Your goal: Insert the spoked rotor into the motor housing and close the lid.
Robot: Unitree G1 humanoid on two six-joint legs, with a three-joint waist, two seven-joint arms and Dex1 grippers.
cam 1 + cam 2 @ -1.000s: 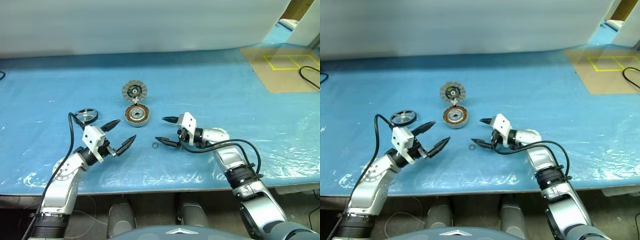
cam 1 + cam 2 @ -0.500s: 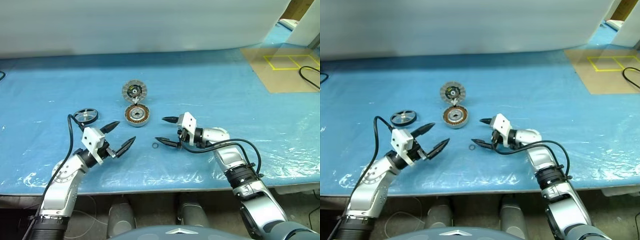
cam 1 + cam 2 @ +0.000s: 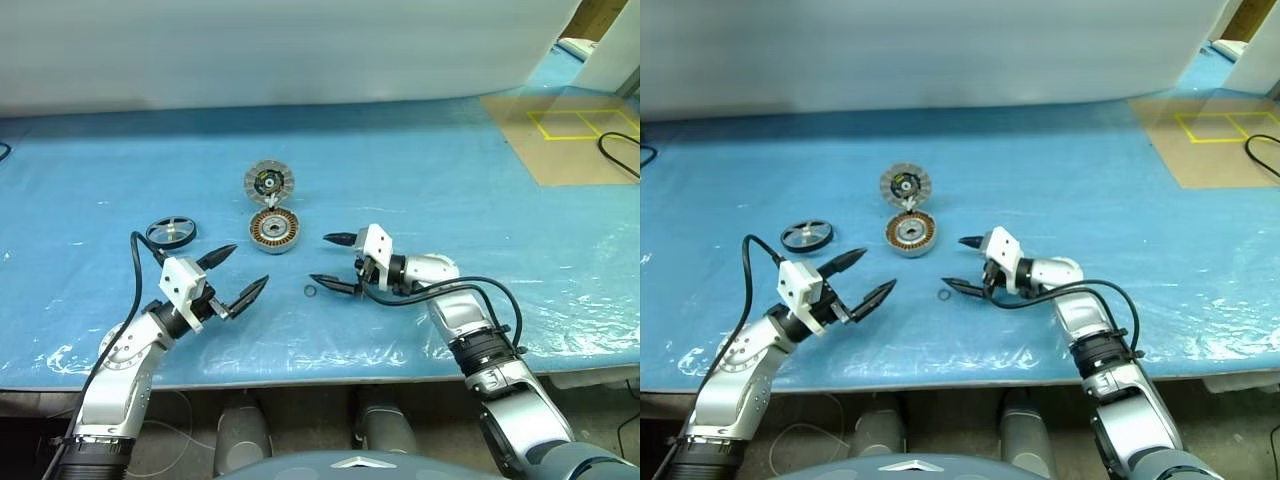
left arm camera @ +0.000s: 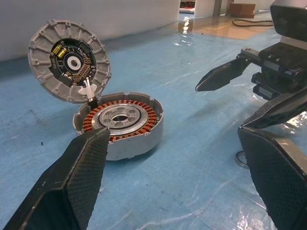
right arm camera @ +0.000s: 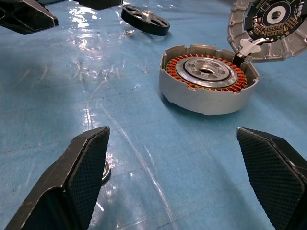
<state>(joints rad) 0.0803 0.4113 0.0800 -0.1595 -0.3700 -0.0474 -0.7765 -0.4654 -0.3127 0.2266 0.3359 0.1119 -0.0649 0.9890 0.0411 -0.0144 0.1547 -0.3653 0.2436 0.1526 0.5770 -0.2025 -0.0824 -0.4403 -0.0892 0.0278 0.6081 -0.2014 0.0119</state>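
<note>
My gripper will bring the lid (image 3: 269, 180) trailing along, still open, when it pulls the motor housing nearer, because a white connector (image 3: 271, 202) joins the lid to the motor housing.
The motor housing (image 3: 273, 231), a round shell with copper windings, lies mid-table. Its lid (image 3: 269, 182) stands hinged open behind it, with the segmented face and dark hub showing. The spoked rotor (image 3: 171, 232), black-rimmed with silver spokes, lies flat to the housing's left. My left gripper (image 3: 250, 264) is open and empty, in front of the rotor and to the front left of the housing. My right gripper (image 3: 320, 258) is open and empty, just right of the housing and pointing left. The wrist views show the housing (image 4: 120, 122) (image 5: 206, 79) and lid (image 4: 69, 60) ahead of the open fingers.
A small metal ring (image 3: 310, 291) lies on the blue sheet beside the right gripper's lower fingertip. A brown board with yellow tape (image 3: 570, 135) and a black cable (image 3: 620, 150) sit at the far right. A white wall backs the table.
The left arm's cable has slid off the spoked rotor, which now lies uncovered. My left gripper has drawn back slightly to the front left, while the right stays where it was, both still open.
</note>
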